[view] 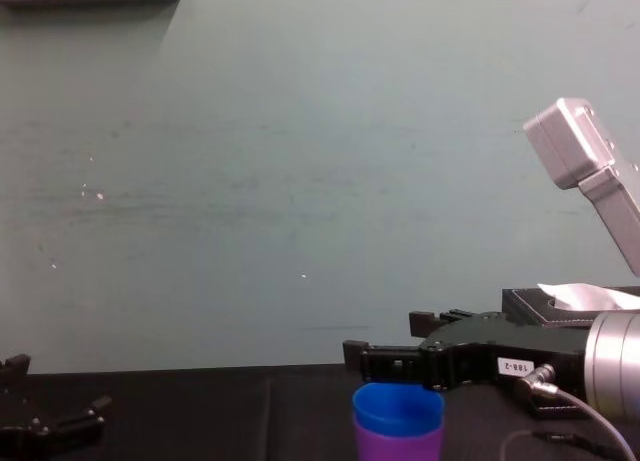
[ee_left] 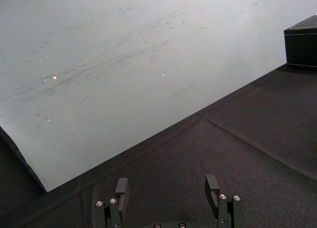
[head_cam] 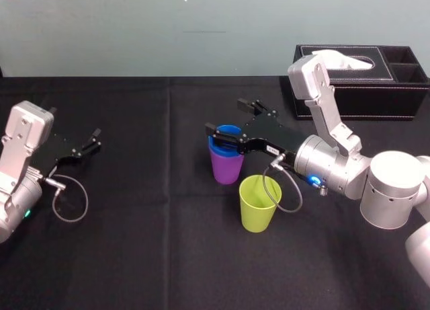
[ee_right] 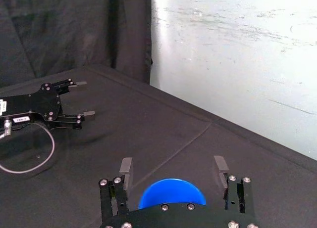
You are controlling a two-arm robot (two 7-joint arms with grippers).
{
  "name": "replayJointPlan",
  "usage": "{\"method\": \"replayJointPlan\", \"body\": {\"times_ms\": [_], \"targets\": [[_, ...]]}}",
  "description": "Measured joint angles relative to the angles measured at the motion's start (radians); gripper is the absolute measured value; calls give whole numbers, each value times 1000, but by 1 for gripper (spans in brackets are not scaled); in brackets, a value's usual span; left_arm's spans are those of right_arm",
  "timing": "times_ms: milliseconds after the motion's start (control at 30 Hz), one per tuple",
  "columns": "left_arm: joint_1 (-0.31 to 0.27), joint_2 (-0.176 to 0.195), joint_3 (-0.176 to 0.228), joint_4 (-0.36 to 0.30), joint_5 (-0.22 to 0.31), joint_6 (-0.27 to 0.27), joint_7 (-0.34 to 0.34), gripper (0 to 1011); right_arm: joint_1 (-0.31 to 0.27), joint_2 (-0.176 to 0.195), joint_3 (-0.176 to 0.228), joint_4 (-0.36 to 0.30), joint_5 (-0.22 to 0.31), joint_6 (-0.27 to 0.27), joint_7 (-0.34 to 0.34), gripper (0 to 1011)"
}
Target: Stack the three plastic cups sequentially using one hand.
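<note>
The blue cup's rim is standing above the purple cup, so I expect the yellow-green cup to sink in with its own rim still showing when I lower it.
The blue cup sits nested inside the purple cup near the middle of the black table. My right gripper is at the blue cup's rim, open, one finger on each side. In the right wrist view its fingers stand clear of the blue cup, with a gap on both sides. The chest view has the gripper just above the blue rim. The yellow-green cup stands upright alone, in front of the stack and a little to its right.
My left gripper rests open at the table's left side, far from the cups. A black tissue box stands at the back right against the wall. The black cloth in front of and left of the cups is bare.
</note>
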Motion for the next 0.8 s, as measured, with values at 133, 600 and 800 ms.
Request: {"method": "replayJointPlan", "body": {"times_ms": [133,600,800], "targets": [[0,0,0,0,0,0,0,1011,0,0,0,0,0,0,0,1003],[0,0,0,0,0,0,0,1011,-3,2,4,-9,4,-5,0,1003],[0,0,0,0,0,0,0,1011,-11,11,15,-33,17,-12,7,1003]]}}
